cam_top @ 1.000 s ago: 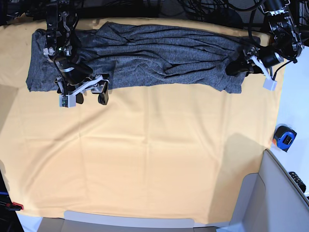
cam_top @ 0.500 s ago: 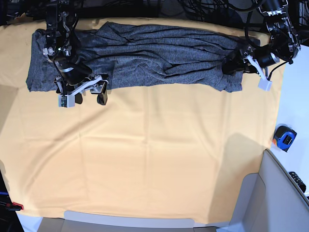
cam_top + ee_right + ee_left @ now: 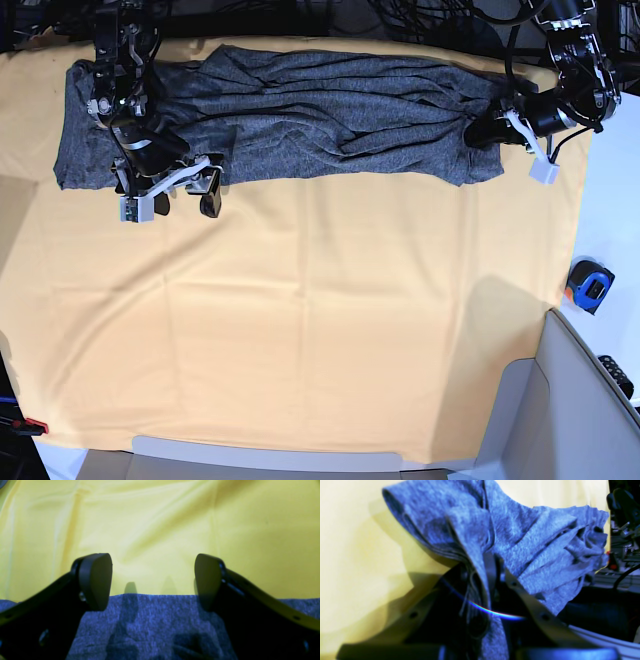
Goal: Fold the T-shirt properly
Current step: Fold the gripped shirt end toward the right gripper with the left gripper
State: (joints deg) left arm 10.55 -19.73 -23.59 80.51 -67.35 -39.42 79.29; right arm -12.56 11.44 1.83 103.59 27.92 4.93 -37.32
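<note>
My left gripper keeps going inward with the end of the dark-grey T-shirt (image 3: 484, 161) in its fingers and lets go of that end at the T-shirt's middle (image 3: 305, 125), because the middle is clear.
The dark-grey T-shirt (image 3: 300, 115) lies bunched in a long band across the far side of the yellow-orange table cloth (image 3: 300, 320). At its right end my left gripper (image 3: 487, 130) is shut on a fold of the fabric. In the left wrist view the gathered T-shirt (image 3: 520, 542) is pinched between the closed fingers of the left gripper (image 3: 492, 567). My right gripper (image 3: 185, 195) stands open over the shirt's near edge on the left. In the right wrist view its fingers (image 3: 96, 580) are spread wide, the right gripper (image 3: 152, 580) holds nothing, and the T-shirt (image 3: 155, 625) edge lies just below.
A blue and orange tape measure (image 3: 590, 283) sits off the cloth at the right. A grey bin (image 3: 570, 410) fills the lower right corner. Dark cables (image 3: 420, 20) run along the far edge behind the shirt.
My left gripper has closed on the shirt's right end and drawn it slightly left and up. The right arm has barely moved and stays open.
</note>
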